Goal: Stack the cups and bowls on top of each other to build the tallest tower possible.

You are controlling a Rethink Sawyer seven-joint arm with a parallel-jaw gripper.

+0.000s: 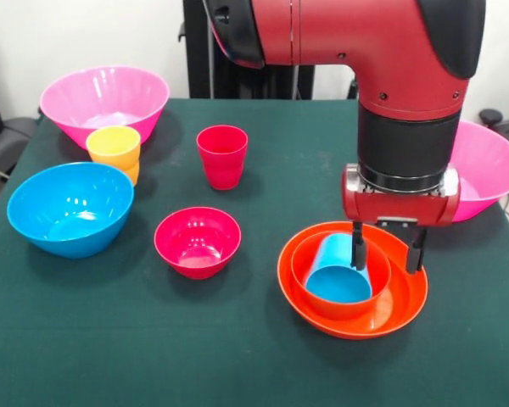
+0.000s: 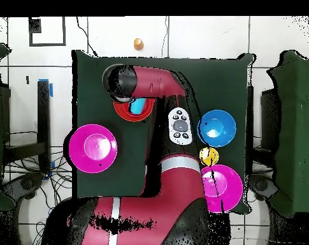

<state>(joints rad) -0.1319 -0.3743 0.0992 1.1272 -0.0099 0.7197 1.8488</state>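
Observation:
I see the blue cup leaning against the side of the small nested bowl (image 1: 332, 309), and so both orange bowls (image 1: 397, 311) will slide along as I turn the cup.
A wide shallow orange bowl (image 1: 403, 305) sits at the front right with a small orange bowl (image 1: 339, 309) nested in it. A blue cup (image 1: 331, 263) lies tilted inside the small bowl. My gripper (image 1: 387, 250) hangs open over them. One finger (image 1: 357, 246) is down beside the blue cup and the other is over the wide bowl's right side. A red cup (image 1: 222, 157) stands upright mid-table. A yellow cup (image 1: 114, 146) is stacked on an orange cup (image 1: 132, 175). From overhead the arm hides the gripper, while the blue cup (image 2: 141, 106) shows.
A large pink bowl (image 1: 104, 102) stands at the back left, another pink bowl (image 1: 488, 170) at the right edge. A blue bowl (image 1: 70, 208) and a small crimson bowl (image 1: 198, 242) sit on the green table (image 1: 263, 365) left of the orange bowls.

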